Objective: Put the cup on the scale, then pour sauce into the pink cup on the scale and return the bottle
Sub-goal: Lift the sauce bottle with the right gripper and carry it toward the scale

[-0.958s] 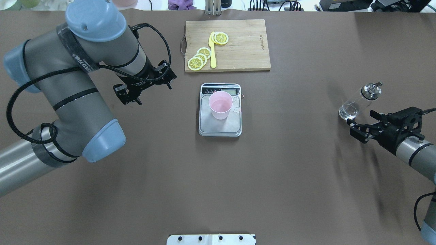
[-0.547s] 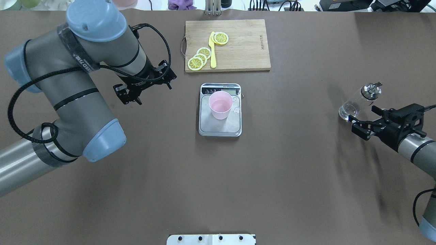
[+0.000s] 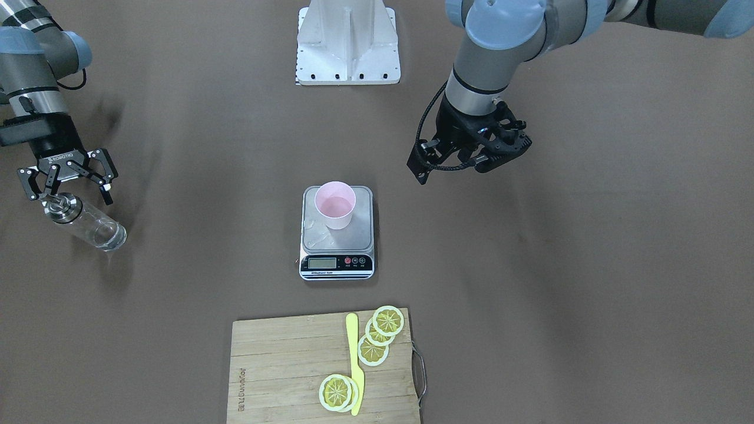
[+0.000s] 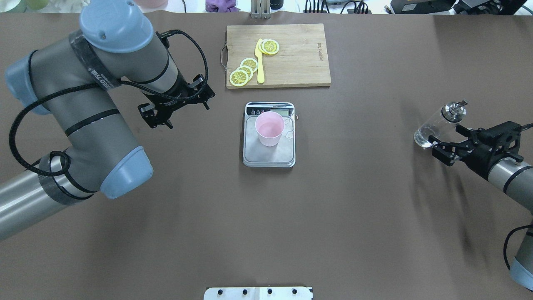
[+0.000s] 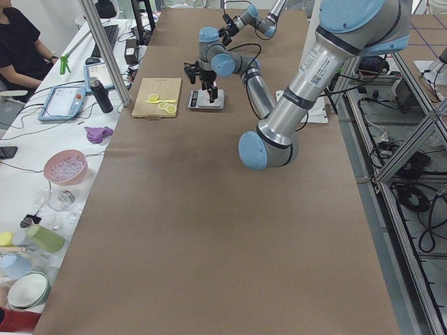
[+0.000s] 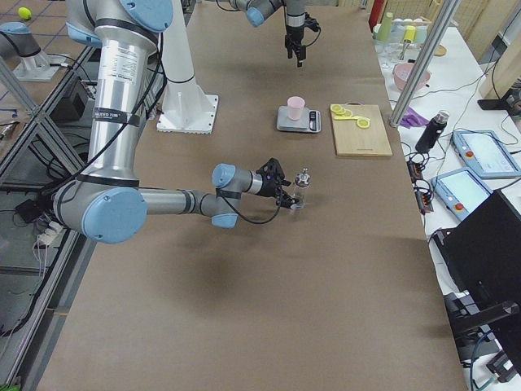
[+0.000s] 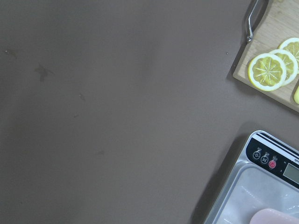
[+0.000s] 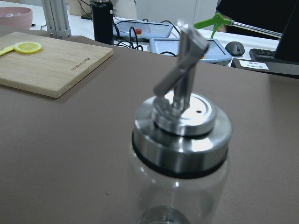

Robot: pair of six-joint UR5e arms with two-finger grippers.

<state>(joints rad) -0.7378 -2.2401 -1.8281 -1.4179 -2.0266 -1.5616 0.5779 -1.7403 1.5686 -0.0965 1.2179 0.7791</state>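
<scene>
The small metal flap (image 8: 195,38) will swing open on its own when the robot tips the bottle, because a long tail (image 8: 169,83) hangs from the pivot on the spout.
The pale pink cup (image 4: 270,129) (image 3: 335,204) stands upright on the steel scale (image 4: 266,157) (image 3: 339,264) at the table's middle. Wet marks lie on the platform beside the cup. The clear glass bottle (image 4: 437,125) (image 3: 88,227) with a metal spout cap (image 8: 182,123) stands upright on the table at the right. My right gripper (image 4: 446,141) (image 3: 66,184) is open, level with the cap on the robot's side of the bottle, and does not touch it. My left gripper (image 4: 177,108) (image 3: 471,156) hovers left of the scale, points down, looks open and holds nothing.
A wooden cutting board (image 4: 295,58) with lemon slices (image 4: 243,71) and a yellow knife (image 4: 260,62) lies beyond the scale. The robot's white base plate (image 4: 258,293) is at the near edge. An operator (image 5: 21,49) sits beside the table's far end.
My right gripper has shifted a little right and toward the table's far side, still open. The bottle, cup, scale and left arm have not moved.
</scene>
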